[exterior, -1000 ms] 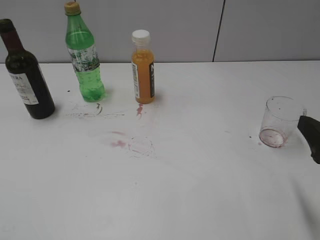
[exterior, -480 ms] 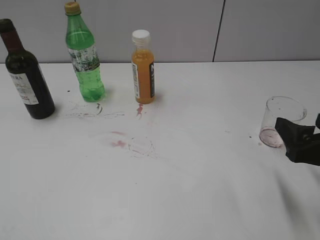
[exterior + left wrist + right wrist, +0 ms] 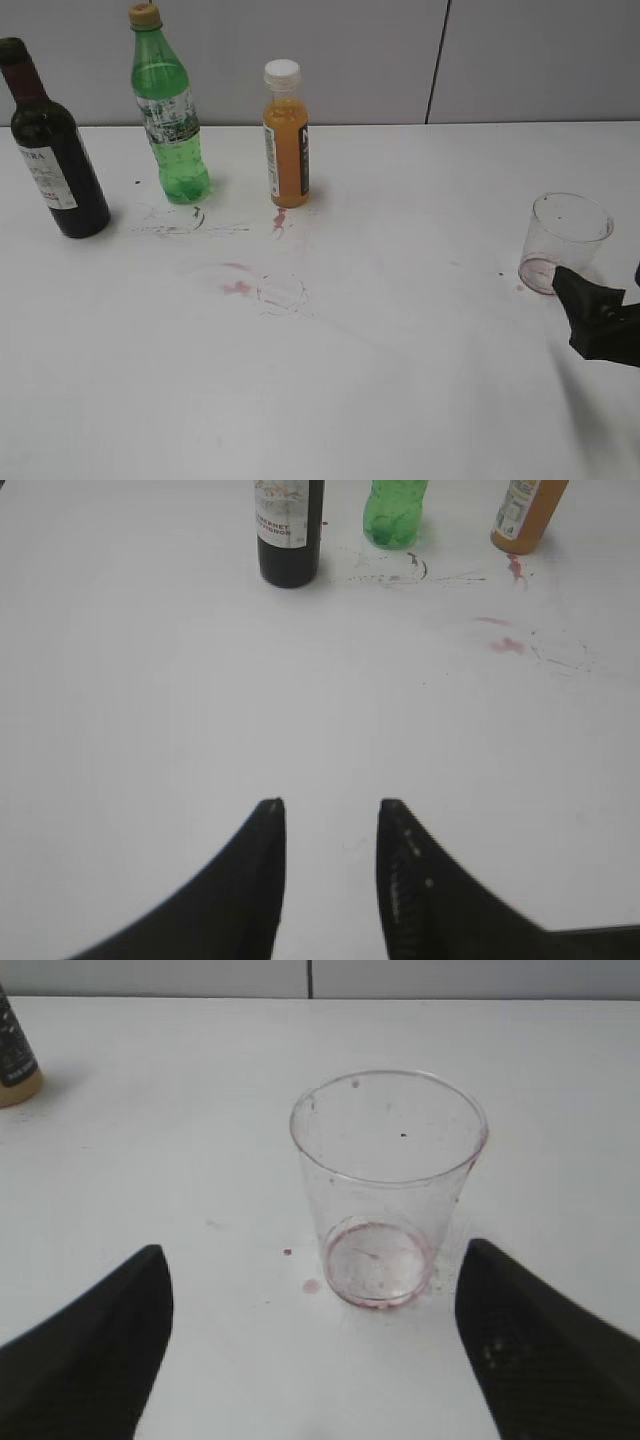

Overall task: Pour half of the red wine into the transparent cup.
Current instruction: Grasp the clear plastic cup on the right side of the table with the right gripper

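Note:
Small red spots are on the surface beside the transparent cup's base, so I should expect to find a ring mark hidden under the cup when I lift it.
The red wine is in a dark glass bottle with a white label, upright at the far left of the white table; the left wrist view shows it far ahead. The transparent cup stands upright at the right, with a reddish ring at its base. My right gripper is just in front of the cup and open wide. In the right wrist view the cup stands a little beyond the gripper, not touching either finger. My left gripper hovers over bare table, open, with nothing between its fingers.
A light green plastic bottle and a small orange juice bottle stand at the back, right of the wine bottle. Red stains and ring marks dot the table's middle. A grey wall runs behind the table.
My right gripper has come in from the right edge and settled on the near side of the cup, jaws still wide open. The cup, the bottles and the left gripper have not moved.

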You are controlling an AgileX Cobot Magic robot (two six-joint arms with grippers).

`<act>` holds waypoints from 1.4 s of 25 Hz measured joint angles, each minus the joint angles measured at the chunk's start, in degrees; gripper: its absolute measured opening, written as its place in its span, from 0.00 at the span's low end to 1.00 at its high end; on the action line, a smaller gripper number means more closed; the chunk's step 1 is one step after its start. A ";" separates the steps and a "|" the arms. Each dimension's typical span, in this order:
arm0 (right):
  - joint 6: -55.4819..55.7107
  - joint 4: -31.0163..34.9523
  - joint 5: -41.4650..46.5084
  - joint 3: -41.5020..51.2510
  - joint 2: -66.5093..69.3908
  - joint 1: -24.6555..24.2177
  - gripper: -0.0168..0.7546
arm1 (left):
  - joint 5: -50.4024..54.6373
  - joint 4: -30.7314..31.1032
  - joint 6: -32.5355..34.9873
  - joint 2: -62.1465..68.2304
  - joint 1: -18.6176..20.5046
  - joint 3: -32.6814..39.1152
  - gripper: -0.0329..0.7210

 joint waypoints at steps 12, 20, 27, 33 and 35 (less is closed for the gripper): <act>0.06 2.47 -3.23 -4.83 12.08 0.00 0.90 | 0.00 0.00 0.00 0.00 0.00 0.00 0.35; 0.06 3.61 -3.43 -8.09 18.24 0.00 0.90 | 0.00 0.00 0.00 0.00 0.00 0.00 0.35; 0.17 5.02 -3.43 -13.45 26.13 0.00 0.90 | 0.00 0.00 0.00 0.00 0.00 0.00 0.35; 0.17 8.26 -3.43 -16.09 30.12 0.00 0.90 | 0.00 0.00 0.00 0.00 0.00 0.00 0.35; 0.22 8.59 -3.43 -17.17 31.07 0.00 0.90 | 0.00 0.00 0.00 0.00 0.00 0.00 0.35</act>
